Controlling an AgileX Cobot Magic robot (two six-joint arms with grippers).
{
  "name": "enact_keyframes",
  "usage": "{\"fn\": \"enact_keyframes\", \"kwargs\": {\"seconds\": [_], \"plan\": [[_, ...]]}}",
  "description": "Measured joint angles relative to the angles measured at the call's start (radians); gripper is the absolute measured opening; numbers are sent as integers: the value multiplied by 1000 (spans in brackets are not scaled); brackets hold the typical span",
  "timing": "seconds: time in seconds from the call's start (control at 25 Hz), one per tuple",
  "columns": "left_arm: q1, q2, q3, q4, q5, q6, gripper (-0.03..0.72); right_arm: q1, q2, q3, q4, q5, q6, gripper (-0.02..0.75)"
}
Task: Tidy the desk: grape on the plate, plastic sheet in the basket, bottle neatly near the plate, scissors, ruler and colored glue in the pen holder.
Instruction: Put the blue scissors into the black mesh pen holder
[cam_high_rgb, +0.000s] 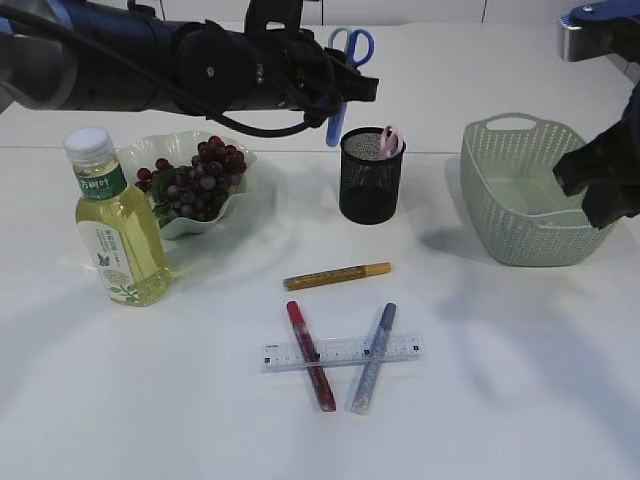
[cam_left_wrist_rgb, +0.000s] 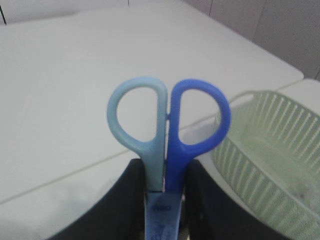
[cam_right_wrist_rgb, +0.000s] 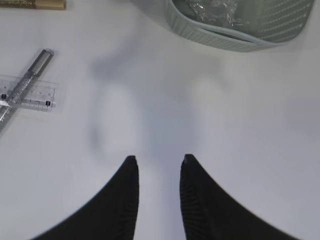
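The scissors' blade (cam_high_rgb: 335, 129) is hanging next to the pen holder's rim, so next my left gripper lifts the scissors above the holder's opening (cam_high_rgb: 370, 141) first and then lowers the blade in.
My left gripper (cam_left_wrist_rgb: 164, 166) is shut on the scissors (cam_left_wrist_rgb: 167, 125), blue handles up, and holds them in the air just above and left of the black mesh pen holder (cam_high_rgb: 371, 178). The scissors' blade (cam_high_rgb: 335, 125) points down beside the holder's rim. Grapes (cam_high_rgb: 198, 175) lie on the scalloped plate (cam_high_rgb: 140, 155), with the bottle (cam_high_rgb: 117, 222) standing in front of it. The clear ruler (cam_high_rgb: 340, 352) lies across a red glue pen (cam_high_rgb: 311, 357) and a silver glue pen (cam_high_rgb: 372, 358); a gold one (cam_high_rgb: 337, 275) lies behind them. The plastic sheet (cam_right_wrist_rgb: 210, 7) sits crumpled in the basket (cam_high_rgb: 520, 190). My right gripper (cam_right_wrist_rgb: 157, 160) hangs open and empty above bare table.
A pink item (cam_high_rgb: 389, 141) stands in the pen holder. The right arm (cam_high_rgb: 600, 180) hovers at the basket's right side. The ruler's end (cam_right_wrist_rgb: 30, 97) and the silver pen (cam_right_wrist_rgb: 22, 90) show at the left of the right wrist view.
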Motion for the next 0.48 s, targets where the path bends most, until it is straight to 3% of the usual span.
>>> {"fn": "enact_keyframes", "kwargs": {"seconds": [0.48], "plan": [[-28, 70, 0, 32, -399, -2, 179, 0, 0, 0, 0, -66, 4, 240]]}}
